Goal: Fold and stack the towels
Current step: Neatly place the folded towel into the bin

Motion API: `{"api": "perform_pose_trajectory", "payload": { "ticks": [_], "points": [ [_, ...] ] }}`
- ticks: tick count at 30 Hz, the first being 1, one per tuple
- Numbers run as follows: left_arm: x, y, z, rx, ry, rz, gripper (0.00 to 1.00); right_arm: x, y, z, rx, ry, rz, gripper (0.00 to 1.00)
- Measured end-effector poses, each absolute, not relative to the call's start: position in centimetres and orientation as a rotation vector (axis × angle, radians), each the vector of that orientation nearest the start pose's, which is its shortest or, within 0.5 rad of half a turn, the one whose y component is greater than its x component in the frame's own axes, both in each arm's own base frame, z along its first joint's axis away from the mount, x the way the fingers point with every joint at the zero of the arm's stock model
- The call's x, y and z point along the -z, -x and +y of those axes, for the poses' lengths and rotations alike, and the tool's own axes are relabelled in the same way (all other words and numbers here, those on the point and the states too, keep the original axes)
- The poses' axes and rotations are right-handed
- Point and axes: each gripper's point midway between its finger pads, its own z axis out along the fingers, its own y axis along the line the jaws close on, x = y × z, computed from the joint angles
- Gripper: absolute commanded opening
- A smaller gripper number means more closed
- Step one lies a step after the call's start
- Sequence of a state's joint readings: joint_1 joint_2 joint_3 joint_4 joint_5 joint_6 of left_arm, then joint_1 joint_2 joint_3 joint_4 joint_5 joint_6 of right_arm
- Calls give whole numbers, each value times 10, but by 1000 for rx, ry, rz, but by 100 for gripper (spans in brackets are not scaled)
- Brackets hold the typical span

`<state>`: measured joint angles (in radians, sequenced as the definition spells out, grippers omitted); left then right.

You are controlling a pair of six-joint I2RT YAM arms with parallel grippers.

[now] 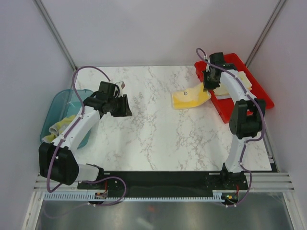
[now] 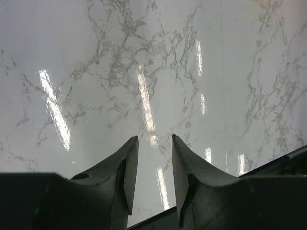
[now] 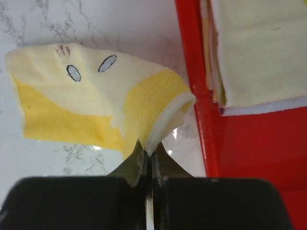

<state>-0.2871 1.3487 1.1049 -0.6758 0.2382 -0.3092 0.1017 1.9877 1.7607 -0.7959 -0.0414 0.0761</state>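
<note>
The folded yellow towel trails flat behind its edge (image 1: 208, 95) nearest the stack, so my right gripper should keep bringing that edge until it meets the stack's far edge (image 1: 248, 80).
A yellow towel (image 1: 189, 99) with a paler printed patch lies folded on the marble table just left of the red tray. My right gripper (image 1: 209, 86) is shut on its right-hand edge, and the cloth (image 3: 72, 110) rises to the pinched fingertips of the right gripper (image 3: 148, 153). A stack of folded pale towels (image 1: 240, 80) lies in the tray, seen close up in the right wrist view (image 3: 259, 52). My left gripper (image 1: 125, 106) hovers over bare marble at the left. In the left wrist view the left gripper (image 2: 154, 139) is open with nothing between its fingers.
The red tray (image 1: 242, 112) sits at the right edge of the table, its rim (image 3: 192, 57) right beside the held towel. A translucent teal tub (image 1: 62, 103) at the left edge holds more crumpled towels (image 1: 60, 127). White walls close in the table.
</note>
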Motion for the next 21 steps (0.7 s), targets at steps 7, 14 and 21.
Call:
{"api": "perform_pose_trajectory", "payload": {
  "ticks": [7,14,21],
  "points": [
    [-146,-302,-143,532,-70,2559,40,-125,-480,0,59,-35,2628,0],
    [-143,-302,-141,527,-63,2570,40,-132,-498,-57,160,-126,2599,0],
    [-143,-302,-141,526,-70,2570,40,-149,-533,-92,185,-151,2507,0]
  ]
}}
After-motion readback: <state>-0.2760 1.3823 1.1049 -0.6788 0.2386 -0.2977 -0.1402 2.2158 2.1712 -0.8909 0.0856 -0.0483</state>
